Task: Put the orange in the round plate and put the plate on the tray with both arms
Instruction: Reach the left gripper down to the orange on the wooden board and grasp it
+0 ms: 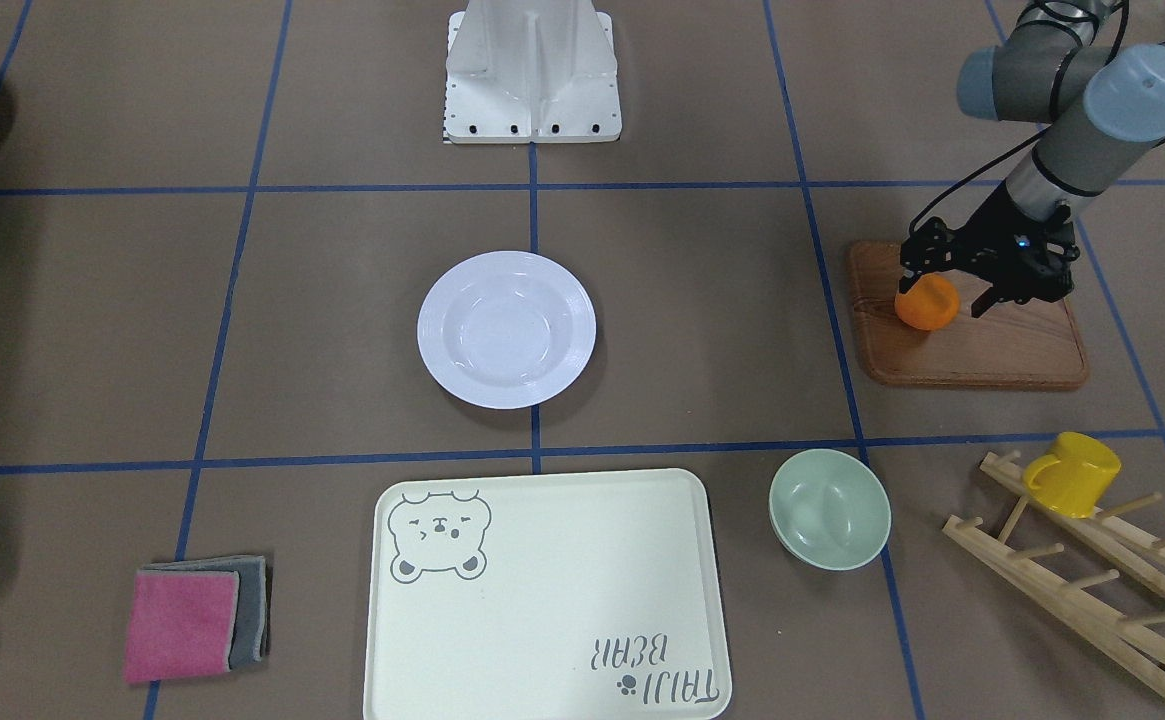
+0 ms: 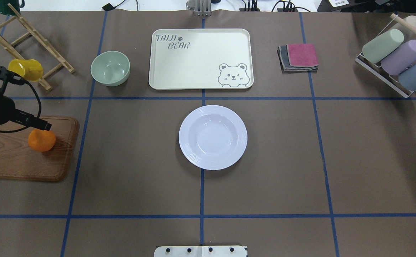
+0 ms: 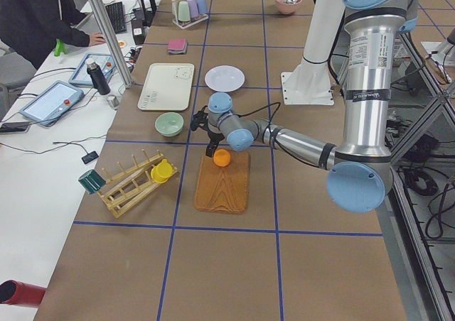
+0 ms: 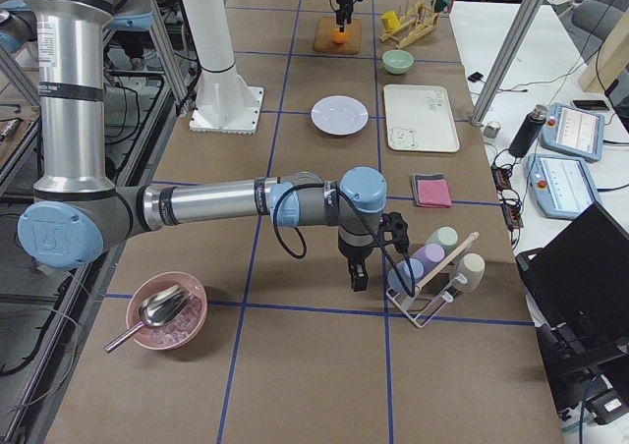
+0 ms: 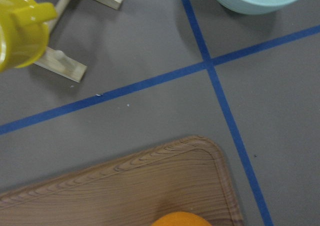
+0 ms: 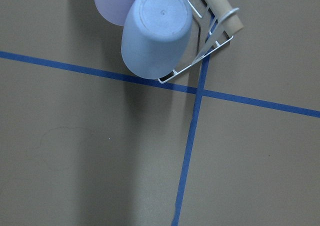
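The open fingers of my left gripper are still above the orange, which lies clear (image 1: 928, 296) on the wooden board. My left gripper keeps going down until its fingers reach the orange's middle (image 1: 927, 308), then close.
The orange (image 1: 927, 303) rests at the corner of a brown wooden board (image 1: 992, 350), far to the robot's left. My left gripper (image 1: 943, 291) is open and still above it, with the fingers not yet down at the orange's sides. In the left wrist view only the top of the orange (image 5: 181, 219) shows. The white round plate (image 1: 507, 330) sits empty at the table's middle. Beyond it lies the cream tray (image 1: 542, 600) with the bear drawing, holding nothing. My right gripper (image 4: 356, 285) hangs open over bare table beside a cup rack (image 4: 432, 267).
A pale-green bowl (image 1: 829, 508) stands between board and tray. A yellow mug (image 1: 1072, 472) hangs on a wooden peg rack (image 1: 1092, 580). Folded pink and grey cloths (image 1: 192, 620) lie on the tray's other side. A pink bowl with a scoop (image 4: 165, 311) sits at the robot's far right.
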Action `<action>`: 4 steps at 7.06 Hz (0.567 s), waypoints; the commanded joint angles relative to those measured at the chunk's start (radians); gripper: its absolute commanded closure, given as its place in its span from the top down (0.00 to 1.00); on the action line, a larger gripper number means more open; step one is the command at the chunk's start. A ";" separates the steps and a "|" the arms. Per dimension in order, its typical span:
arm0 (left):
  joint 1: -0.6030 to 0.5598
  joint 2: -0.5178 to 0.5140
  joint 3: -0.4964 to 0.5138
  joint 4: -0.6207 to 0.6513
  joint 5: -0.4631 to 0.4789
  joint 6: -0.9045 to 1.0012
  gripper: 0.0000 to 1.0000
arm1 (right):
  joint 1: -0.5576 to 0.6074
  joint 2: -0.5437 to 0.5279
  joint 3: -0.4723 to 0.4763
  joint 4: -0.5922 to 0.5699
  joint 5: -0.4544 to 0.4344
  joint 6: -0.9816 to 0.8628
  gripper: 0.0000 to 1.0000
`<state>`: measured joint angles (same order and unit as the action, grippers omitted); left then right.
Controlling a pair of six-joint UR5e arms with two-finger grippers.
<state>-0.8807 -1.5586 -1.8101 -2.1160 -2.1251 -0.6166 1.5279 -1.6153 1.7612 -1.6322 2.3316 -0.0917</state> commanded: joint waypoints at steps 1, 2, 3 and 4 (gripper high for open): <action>0.022 0.023 0.000 -0.007 0.021 -0.005 1.00 | 0.000 0.000 0.000 0.000 0.002 0.001 1.00; 0.035 0.037 0.002 -0.007 0.022 -0.005 1.00 | 0.000 0.000 -0.002 0.000 0.002 0.001 1.00; 0.048 0.038 0.006 -0.007 0.028 -0.006 1.00 | 0.000 0.000 -0.003 0.000 0.002 0.000 1.00; 0.052 0.037 0.017 -0.009 0.028 -0.008 1.00 | 0.000 0.000 -0.003 0.000 0.002 0.000 1.00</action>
<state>-0.8381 -1.5233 -1.8032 -2.1233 -2.0995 -0.6226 1.5279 -1.6153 1.7588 -1.6321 2.3331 -0.0915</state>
